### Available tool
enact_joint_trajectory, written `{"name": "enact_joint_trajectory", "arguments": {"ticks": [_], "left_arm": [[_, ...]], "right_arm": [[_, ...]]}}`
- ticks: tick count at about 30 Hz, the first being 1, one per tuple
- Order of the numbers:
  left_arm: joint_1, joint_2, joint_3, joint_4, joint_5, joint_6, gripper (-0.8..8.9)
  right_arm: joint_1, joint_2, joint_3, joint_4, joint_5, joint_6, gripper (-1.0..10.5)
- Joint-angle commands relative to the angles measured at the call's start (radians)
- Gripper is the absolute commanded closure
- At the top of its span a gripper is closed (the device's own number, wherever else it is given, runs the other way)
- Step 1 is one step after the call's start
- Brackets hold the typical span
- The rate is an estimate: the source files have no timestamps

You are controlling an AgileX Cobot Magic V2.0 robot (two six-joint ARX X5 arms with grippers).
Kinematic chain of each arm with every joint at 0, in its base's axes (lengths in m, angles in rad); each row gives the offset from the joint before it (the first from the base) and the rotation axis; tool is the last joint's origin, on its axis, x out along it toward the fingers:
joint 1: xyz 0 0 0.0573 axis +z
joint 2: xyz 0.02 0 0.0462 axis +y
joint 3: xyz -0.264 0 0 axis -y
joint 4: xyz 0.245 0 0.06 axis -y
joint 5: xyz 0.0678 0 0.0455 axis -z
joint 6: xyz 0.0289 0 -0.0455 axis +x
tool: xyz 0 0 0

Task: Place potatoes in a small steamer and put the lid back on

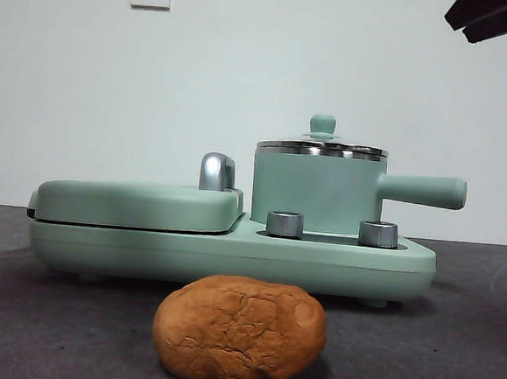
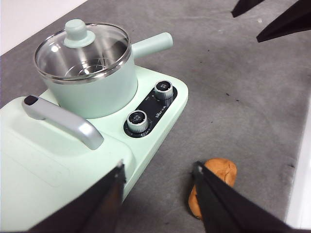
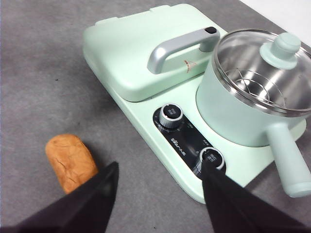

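A plain seam (image 1: 322, 149) runs around the small steamer's rim, so the glass lid (image 1: 323, 142) will come straight up by itself when the robot raises the mint-green knob.
The orange-brown potato (image 1: 240, 331) lies on the grey table in front of the appliance; it also shows as the potato (image 2: 216, 182) and the potato (image 3: 70, 160). The small steamer (image 1: 316, 194) stands on the right half of the base, side handle pointing right, with the glass lid (image 1: 321, 145) seated on its rim. From above, the lid (image 2: 82, 48) covers the steamer (image 2: 92, 92), as does the lid (image 3: 267, 68) on the steamer (image 3: 243, 116). My left gripper (image 2: 158, 184) and right gripper (image 3: 160, 179) hover open and empty, high above the table.
A flat mint-green griddle (image 1: 138, 202) with a chrome handle (image 1: 217, 171) fills the left half of the base (image 1: 230, 258). Two steel knobs (image 1: 285, 224) sit on the front of the base. Both arms show only as dark tips at the top corners.
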Motion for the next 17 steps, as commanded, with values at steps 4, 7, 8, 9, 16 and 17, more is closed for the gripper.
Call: {"name": "enact_joint_trajectory", "arguments": {"ticks": [4, 7, 8, 9, 16, 17], "left_arm": [[-0.008, 0.021, 0.023, 0.063, -0.029, -0.038, 5.66], [-0.009, 0.066, 0.023, 0.169, -0.050, -0.095, 5.66], [-0.010, 0.090, 0.023, 0.220, -0.053, -0.112, 5.66], [-0.011, 0.114, 0.023, 0.265, -0.056, -0.130, 5.66], [-0.029, 0.332, 0.060, 0.533, -0.156, -0.190, 5.66], [-0.029, 0.371, 0.077, 0.550, -0.156, -0.190, 5.66]], "right_arm": [[0.009, 0.003, 0.020, 0.005, 0.000, 0.040, 6.6], [0.009, 0.003, 0.020, 0.005, 0.000, 0.073, 6.6], [0.009, 0.003, 0.020, 0.006, 0.000, 0.082, 6.6], [0.009, 0.003, 0.020, 0.006, 0.000, 0.093, 6.6], [0.009, 0.003, 0.020, 0.006, 0.000, 0.104, 6.6], [0.009, 0.003, 0.020, 0.006, 0.000, 0.106, 6.6]]}}
